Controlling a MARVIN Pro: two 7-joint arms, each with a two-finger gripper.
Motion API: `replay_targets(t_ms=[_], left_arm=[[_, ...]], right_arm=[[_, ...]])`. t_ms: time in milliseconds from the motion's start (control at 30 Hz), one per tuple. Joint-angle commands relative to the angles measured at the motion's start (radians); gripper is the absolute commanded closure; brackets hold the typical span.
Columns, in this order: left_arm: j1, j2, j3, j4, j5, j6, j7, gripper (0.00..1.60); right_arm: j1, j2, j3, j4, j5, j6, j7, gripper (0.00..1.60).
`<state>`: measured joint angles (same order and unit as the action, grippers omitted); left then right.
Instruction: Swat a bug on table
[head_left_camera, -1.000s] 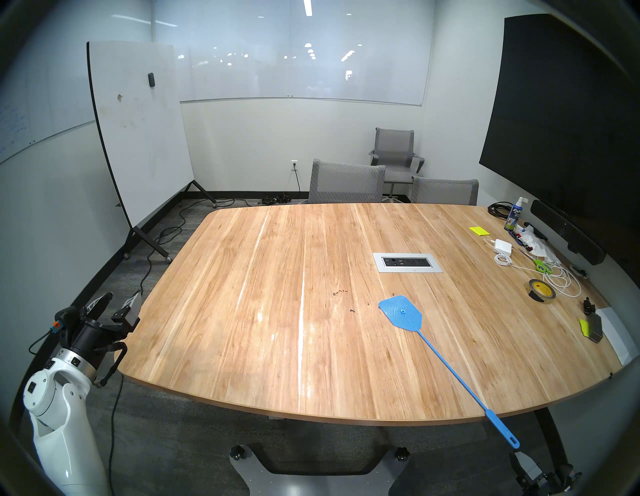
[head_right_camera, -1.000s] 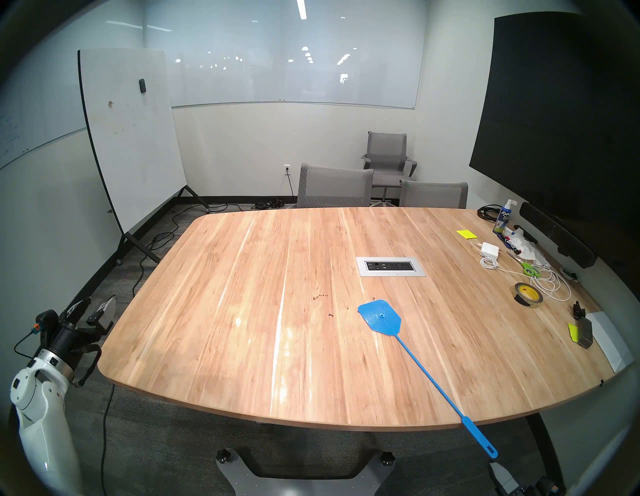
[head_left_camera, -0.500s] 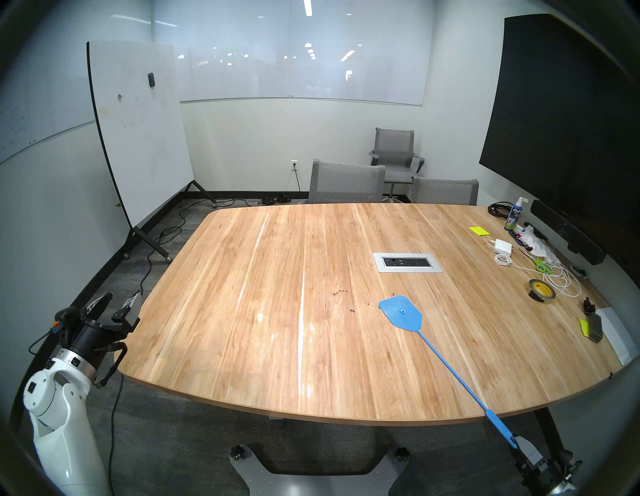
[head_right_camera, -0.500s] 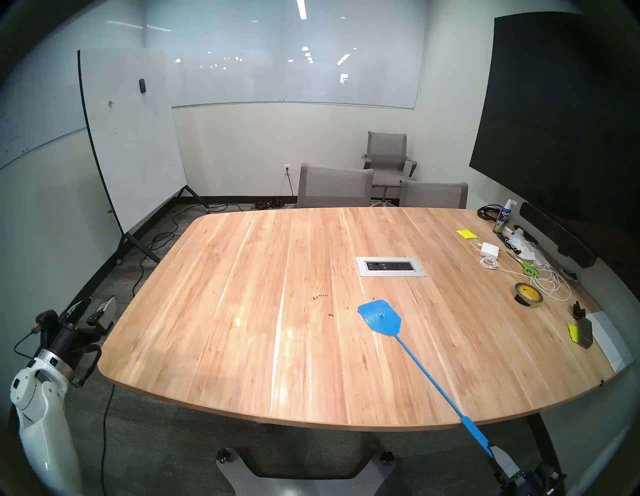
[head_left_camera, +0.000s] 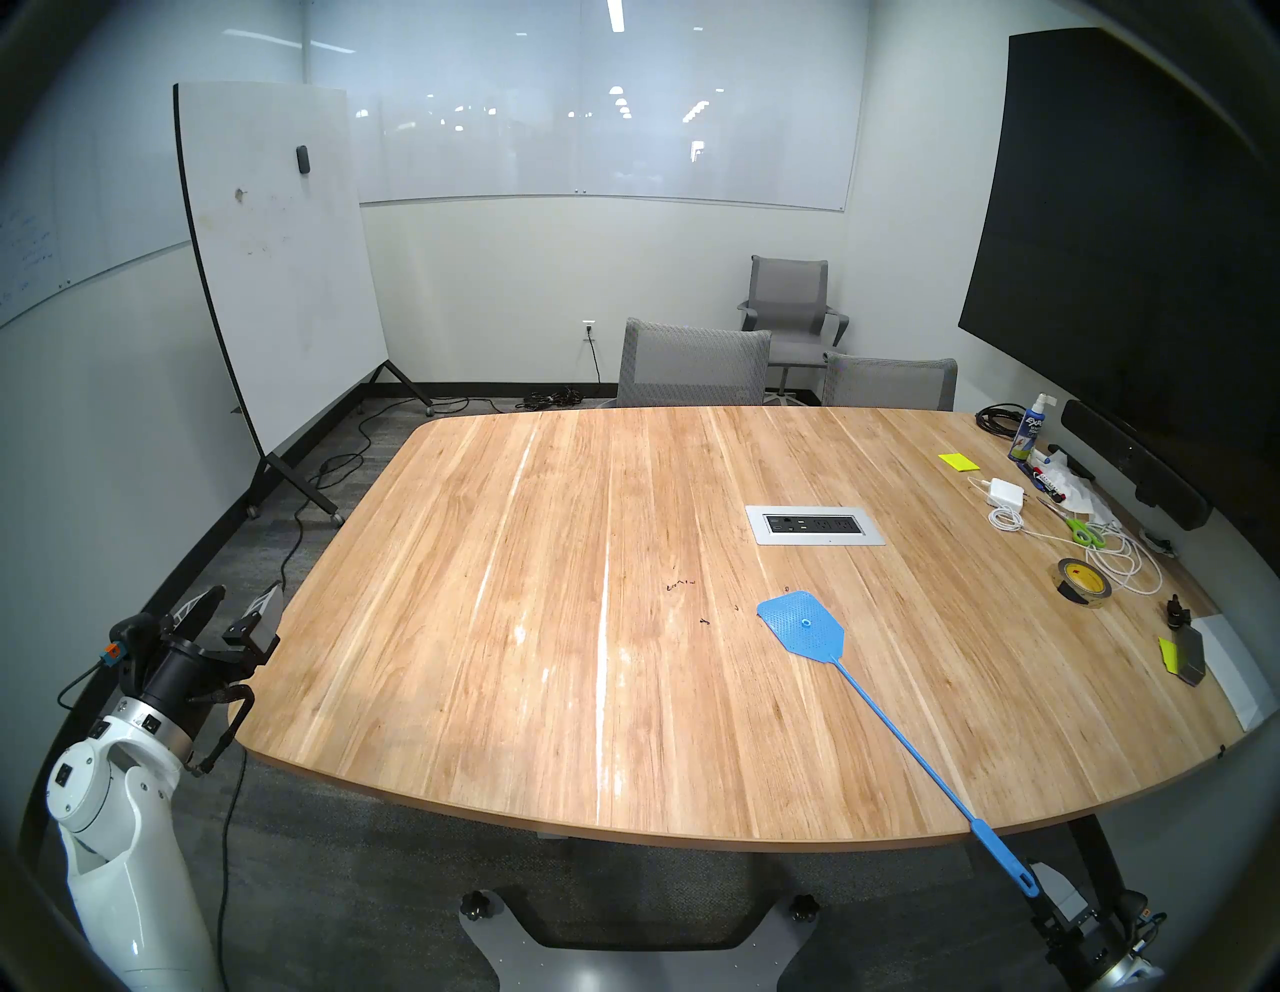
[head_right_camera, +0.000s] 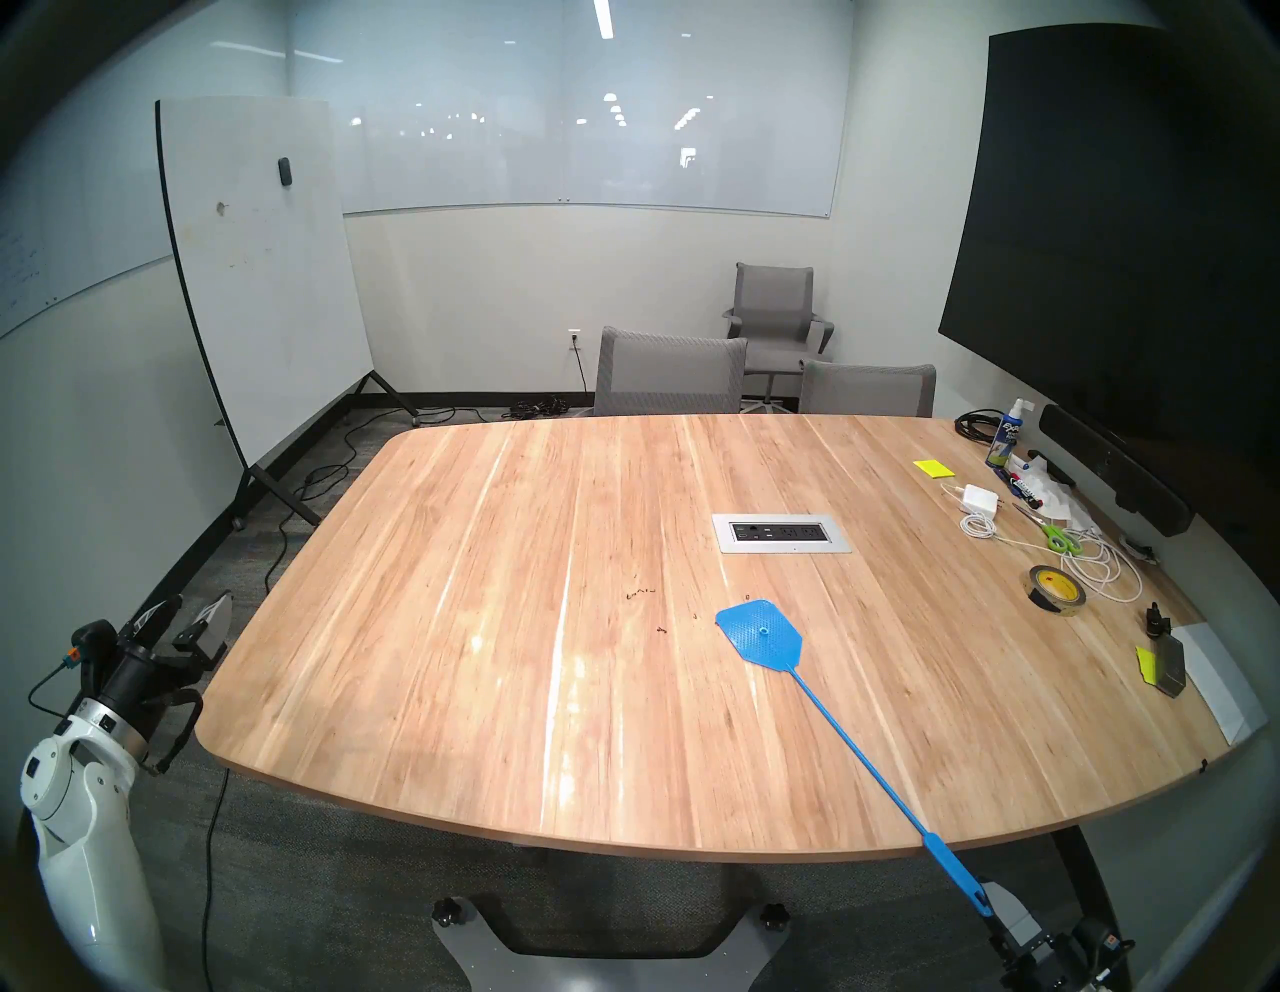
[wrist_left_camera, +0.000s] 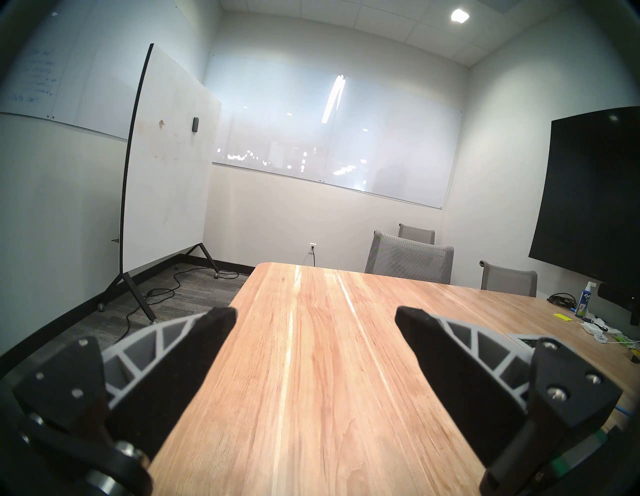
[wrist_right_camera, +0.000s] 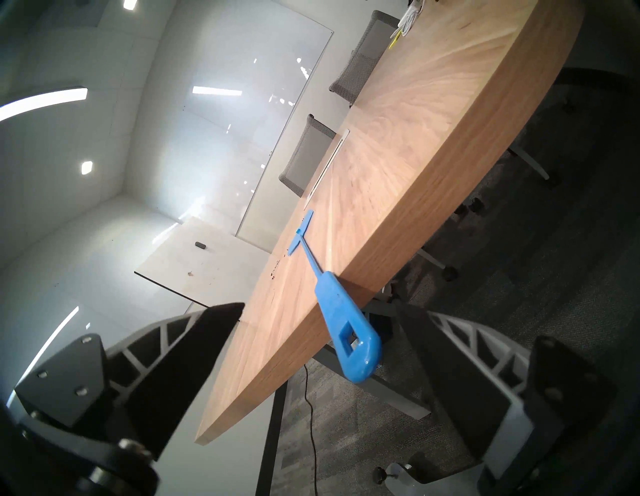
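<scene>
I expect the swatter head (head_left_camera: 803, 627) to rise in line and barely sag when I lift, because the swatter's thin stem runs straight into the overhanging handle (head_left_camera: 1003, 858).
The blue swatter lies flat on the wooden table (head_left_camera: 519, 658), its head (head_left_camera: 803, 623) right of the middle. Its handle end (head_left_camera: 1008, 862) overhangs the front edge. The bug shows as tiny black specks (head_left_camera: 704, 621) left of the swatter head, with more dark crumbs (head_left_camera: 679, 585) behind; it also shows in the head right view (head_right_camera: 661, 630). My right gripper (head_left_camera: 1042, 890) is open below the table's front edge, and the handle end (wrist_right_camera: 356, 350) sits between its fingers, untouched. My left gripper (head_left_camera: 239, 599) is open and empty off the table's left edge.
A silver outlet panel (head_left_camera: 815, 524) is inset behind the swatter. A tape roll (head_left_camera: 1082, 582), green scissors (head_left_camera: 1080, 530), a white charger with cable (head_left_camera: 1006, 493), a spray bottle (head_left_camera: 1030, 428) and a black knob (head_left_camera: 1176, 611) crowd the right side. Grey chairs (head_left_camera: 692, 364) stand behind.
My right gripper has shifted only a little in the bottom right corner, by the swatter's handle end. The swatter, the specks and the left arm have not moved.
</scene>
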<state>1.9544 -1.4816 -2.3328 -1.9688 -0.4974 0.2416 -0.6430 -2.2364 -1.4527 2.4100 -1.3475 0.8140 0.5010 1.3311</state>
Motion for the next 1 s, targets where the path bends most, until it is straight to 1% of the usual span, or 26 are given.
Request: replay_targets(t_ms=[0,500,567,600,667,700,833,867,967], left_arm=[[0.0,0.0,-0.002,-0.017,-0.002,0.002,-0.001,0.0],[-0.002,-0.002,-0.004,-0.017,0.001,0.004,-0.004,0.0],[-0.002,-0.003,-0.004,-0.017,0.002,0.004,-0.004,0.0],[-0.003,-0.003,-0.004,-0.017,0.002,0.004,-0.004,0.0],[-0.003,-0.003,-0.004,-0.017,0.002,0.004,-0.004,0.0],[-0.003,-0.004,-0.005,-0.017,0.003,0.005,-0.005,0.0],[-0.004,-0.004,-0.005,-0.017,0.003,0.005,-0.005,0.0],[-0.004,-0.004,-0.005,-0.017,0.004,0.005,-0.006,0.0],[-0.004,-0.005,-0.005,-0.017,0.004,0.005,-0.006,0.0]], right_arm=[[-0.001,0.004,-0.005,-0.015,0.009,-0.002,0.033,0.0],[-0.001,-0.01,-0.025,-0.045,0.005,-0.009,0.018,0.0],[-0.005,-0.024,-0.016,-0.066,0.001,-0.014,-0.011,0.0],[-0.004,-0.022,-0.02,-0.061,0.003,-0.014,0.001,1.6],[-0.008,-0.028,-0.016,-0.069,0.0,-0.02,-0.009,1.6],[-0.013,-0.028,-0.02,-0.069,0.0,-0.013,-0.002,1.6],[-0.016,-0.03,-0.019,-0.068,-0.003,-0.018,-0.002,1.6],[-0.017,-0.033,-0.015,-0.069,-0.006,-0.032,-0.004,1.6],[-0.024,-0.036,-0.011,-0.074,-0.004,-0.03,0.0,1.6]])
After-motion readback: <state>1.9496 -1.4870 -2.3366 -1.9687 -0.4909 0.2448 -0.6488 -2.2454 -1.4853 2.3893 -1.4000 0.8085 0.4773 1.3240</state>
